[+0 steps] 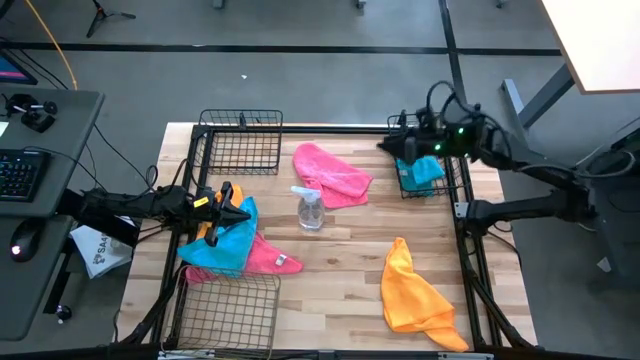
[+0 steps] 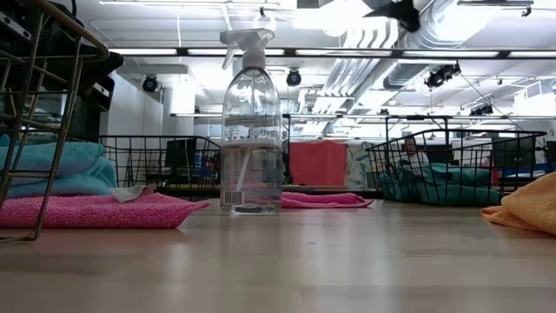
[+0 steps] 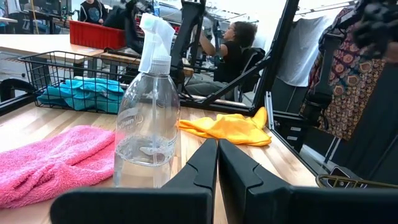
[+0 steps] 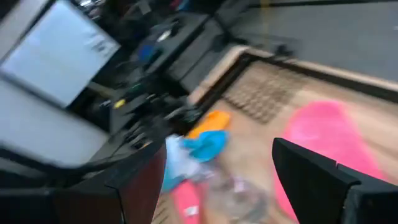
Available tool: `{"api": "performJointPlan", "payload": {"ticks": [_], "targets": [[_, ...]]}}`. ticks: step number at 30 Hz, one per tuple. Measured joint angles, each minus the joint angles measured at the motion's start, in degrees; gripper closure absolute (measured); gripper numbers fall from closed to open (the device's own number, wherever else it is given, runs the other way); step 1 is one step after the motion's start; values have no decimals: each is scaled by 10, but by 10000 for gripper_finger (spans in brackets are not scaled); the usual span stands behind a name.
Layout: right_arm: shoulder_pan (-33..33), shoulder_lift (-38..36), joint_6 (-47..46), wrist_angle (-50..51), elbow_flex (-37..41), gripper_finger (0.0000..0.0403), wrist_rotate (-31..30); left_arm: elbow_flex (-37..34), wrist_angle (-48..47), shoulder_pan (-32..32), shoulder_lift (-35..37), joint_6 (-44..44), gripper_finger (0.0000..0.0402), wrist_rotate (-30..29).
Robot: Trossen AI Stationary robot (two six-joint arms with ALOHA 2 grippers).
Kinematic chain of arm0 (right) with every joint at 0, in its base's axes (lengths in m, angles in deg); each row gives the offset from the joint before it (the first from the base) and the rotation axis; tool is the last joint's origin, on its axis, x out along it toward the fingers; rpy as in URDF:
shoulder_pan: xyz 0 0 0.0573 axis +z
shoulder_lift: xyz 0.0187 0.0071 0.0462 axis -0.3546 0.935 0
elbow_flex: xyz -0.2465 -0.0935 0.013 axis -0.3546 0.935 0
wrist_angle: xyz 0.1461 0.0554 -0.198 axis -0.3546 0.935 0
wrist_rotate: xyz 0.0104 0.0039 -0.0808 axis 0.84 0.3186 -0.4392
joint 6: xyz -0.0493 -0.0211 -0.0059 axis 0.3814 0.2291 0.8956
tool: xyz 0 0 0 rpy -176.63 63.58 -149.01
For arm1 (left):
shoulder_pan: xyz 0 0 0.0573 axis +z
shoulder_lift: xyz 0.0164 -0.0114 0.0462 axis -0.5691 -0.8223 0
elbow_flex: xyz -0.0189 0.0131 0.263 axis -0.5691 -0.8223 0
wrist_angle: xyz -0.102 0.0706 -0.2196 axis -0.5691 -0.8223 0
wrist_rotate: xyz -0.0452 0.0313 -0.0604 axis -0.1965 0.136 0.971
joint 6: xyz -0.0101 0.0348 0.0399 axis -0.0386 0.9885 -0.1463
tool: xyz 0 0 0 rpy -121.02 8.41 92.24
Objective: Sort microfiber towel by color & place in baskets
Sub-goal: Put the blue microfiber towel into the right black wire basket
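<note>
I should lift the pile's teal towel [image 1: 234,246] with my left gripper and hand it to my right gripper, because the towel lies across the table from its basket [image 1: 424,178].
A pile of teal [image 1: 225,242], pink [image 1: 272,260] and orange [image 1: 222,196] towels lies at the table's left, between two mesh baskets [image 1: 240,142] [image 1: 225,312]. My left gripper [image 1: 240,213] [image 3: 217,163] is over this pile, shut, pointing toward the spray bottle [image 1: 311,208] [image 3: 147,118]. My right gripper [image 1: 385,148] [image 4: 217,168] hangs open by the far right basket [image 1: 458,178], which holds a teal towel [image 1: 425,170]. A pink towel [image 1: 332,176] lies far of centre. An orange towel [image 1: 415,296] lies near right. My left gripper is shut and level over the pile's teal towel. No cloth shows between its fingers [image 3: 205,168] in the wrist view. Whether it touches the pile I cannot tell.
The clear spray bottle stands upright mid-table between the pile and the loose pink towel. Black frame rails [image 1: 470,250] run along the table's edges. A desk with a keyboard [image 1: 20,170] sits left of the table. People sit in the room beyond [image 3: 233,46].
</note>
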Motion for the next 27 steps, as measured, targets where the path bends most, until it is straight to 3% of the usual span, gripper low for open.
{"api": "performJointPlan", "payload": {"ticks": [9,12,19,21,25,27], "targets": [[141,33,16,-162,1,114,7,0,0,0,0,0,398,-2],[179,42,29,-195,1,114,3,0,4,1,0,-15,398,-30],[235,51,27,-211,1,114,-77,0,175,-1,0,-287,398,-18],[242,52,26,-214,1,114,-111,0,226,-1,0,-317,398,-42],[245,53,25,-220,1,114,-164,0,294,-1,-3,-328,398,-165],[245,53,25,-220,1,114,-182,11,301,0,-10,-347,398,-197]]}}
